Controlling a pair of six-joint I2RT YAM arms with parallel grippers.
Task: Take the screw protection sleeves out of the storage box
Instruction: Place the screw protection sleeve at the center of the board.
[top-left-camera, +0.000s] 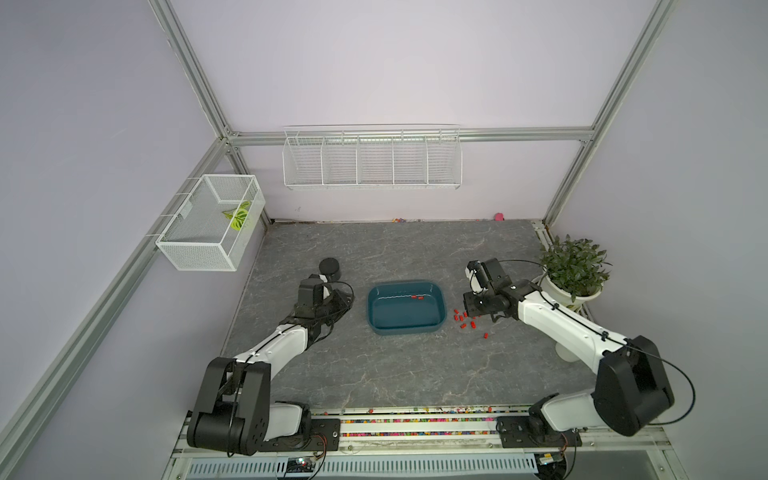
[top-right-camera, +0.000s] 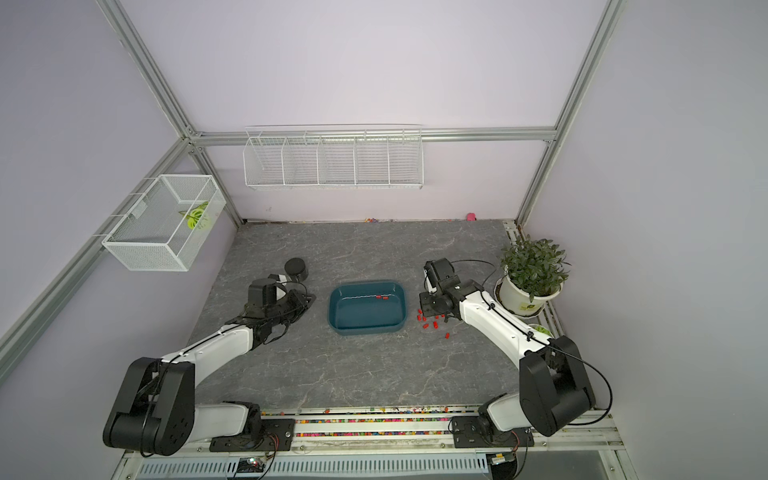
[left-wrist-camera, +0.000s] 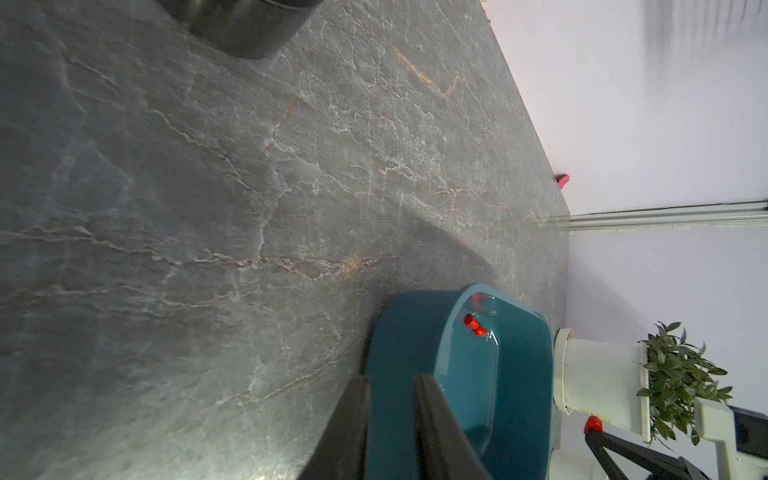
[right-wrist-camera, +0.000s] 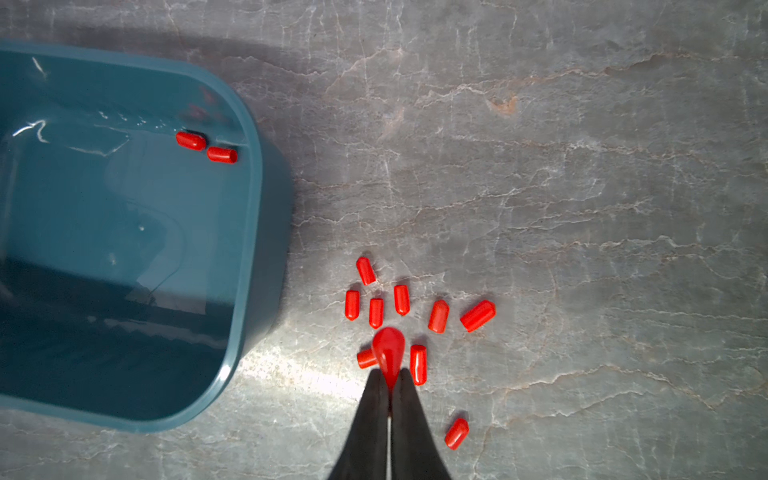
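The held sleeve (right-wrist-camera: 389, 347) is clear of the storage box's rim, so my right gripper should keep going down toward the open spot (right-wrist-camera: 412, 264) behind the loose sleeves and let go there.
The teal storage box (top-left-camera: 406, 331) (top-right-camera: 368, 330) sits mid-table. Two red screw protection sleeves (top-left-camera: 417, 297) (right-wrist-camera: 205, 146) lie inside against its far wall, also seen in the left wrist view (left-wrist-camera: 475, 326). Several more sleeves (top-left-camera: 465, 320) (top-right-camera: 430, 322) (right-wrist-camera: 399, 303) lie scattered on the table right of the box. My right gripper (top-left-camera: 468, 312) (right-wrist-camera: 390, 374) hangs just over that cluster, shut on one red sleeve (right-wrist-camera: 388, 353) pinched at its tips. Left of the box, my left gripper (top-left-camera: 347, 301) (left-wrist-camera: 390, 378) rests low, its fingers slightly apart and holding nothing.
A black cup (top-left-camera: 330, 268) stands behind the left gripper. A potted plant (top-left-camera: 573, 270) is close behind the right arm. White wire baskets (top-left-camera: 208, 222) (top-left-camera: 372, 160) hang on the walls. Multicoloured beads (top-left-camera: 415, 419) fill the front rail. A pink scrap (top-left-camera: 498, 216) lies at the back wall.
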